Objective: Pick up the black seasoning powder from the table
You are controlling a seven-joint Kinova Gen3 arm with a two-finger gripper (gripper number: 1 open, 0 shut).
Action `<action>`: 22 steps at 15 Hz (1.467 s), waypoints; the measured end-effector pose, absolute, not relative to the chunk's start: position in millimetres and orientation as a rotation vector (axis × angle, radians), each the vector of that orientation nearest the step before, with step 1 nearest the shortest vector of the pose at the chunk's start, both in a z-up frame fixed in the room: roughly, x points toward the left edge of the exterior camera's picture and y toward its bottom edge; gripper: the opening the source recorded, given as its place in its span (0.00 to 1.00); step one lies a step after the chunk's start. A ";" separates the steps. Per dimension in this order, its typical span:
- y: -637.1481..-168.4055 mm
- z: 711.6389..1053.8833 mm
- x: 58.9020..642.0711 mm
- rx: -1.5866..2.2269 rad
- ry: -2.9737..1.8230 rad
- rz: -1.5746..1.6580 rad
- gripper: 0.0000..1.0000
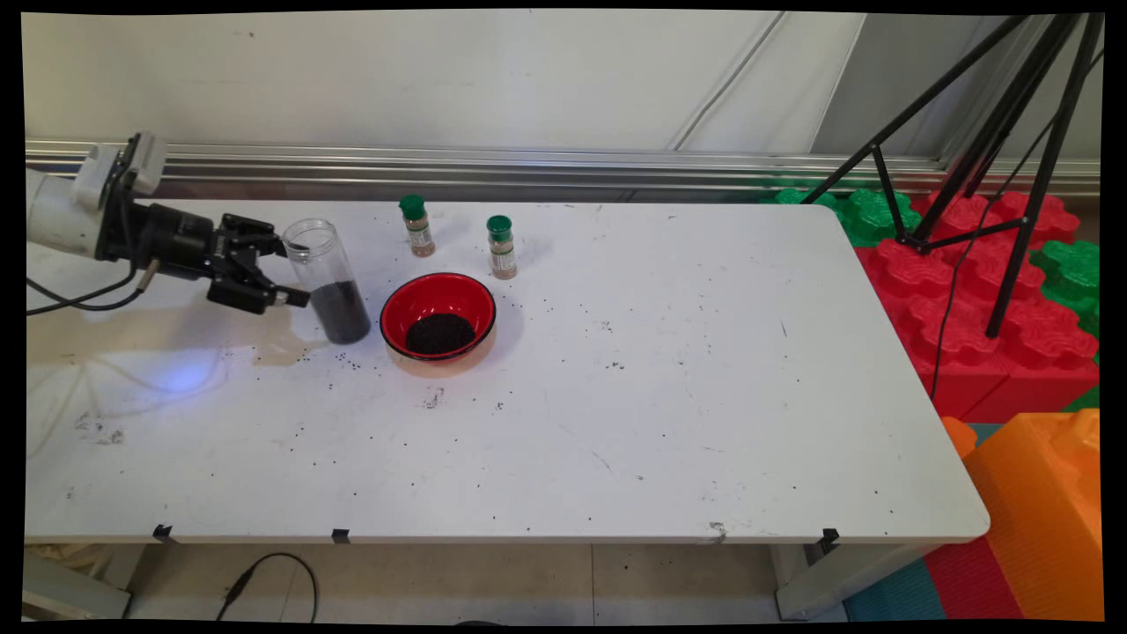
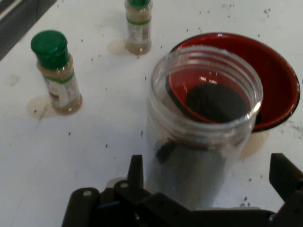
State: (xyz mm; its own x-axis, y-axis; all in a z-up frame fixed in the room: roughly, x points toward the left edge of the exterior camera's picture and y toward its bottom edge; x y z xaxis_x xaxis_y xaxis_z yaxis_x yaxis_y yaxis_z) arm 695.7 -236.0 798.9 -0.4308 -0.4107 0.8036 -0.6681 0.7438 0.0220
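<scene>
I expect the dark grains to flow freely in a broad stream when I pour from the clear plastic jar, because its wide opening is uncapped.
A clear plastic jar stands upright and uncapped on the white table, its lower part filled with dark grains. My gripper reaches in slanting down from the left and is open. In the hand view the jar stands between the two spread fingers of the gripper, with a gap on each side. Just right of the jar sits a red bowl with a black rim and a heap of the same dark grains; it lies behind the jar in the hand view.
Two small green-capped spice bottles stand behind the bowl, but left of it in the hand view. Loose dark grains dot the table. Off its right end are a black tripod, red and green foam blocks, and an orange block.
</scene>
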 end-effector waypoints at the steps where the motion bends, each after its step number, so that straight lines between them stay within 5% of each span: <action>1: -237.9 798.0 694.3 0.807 -2.076 0.381 1.00; 22: -268.3 783.4 668.4 0.790 -2.011 0.395 1.00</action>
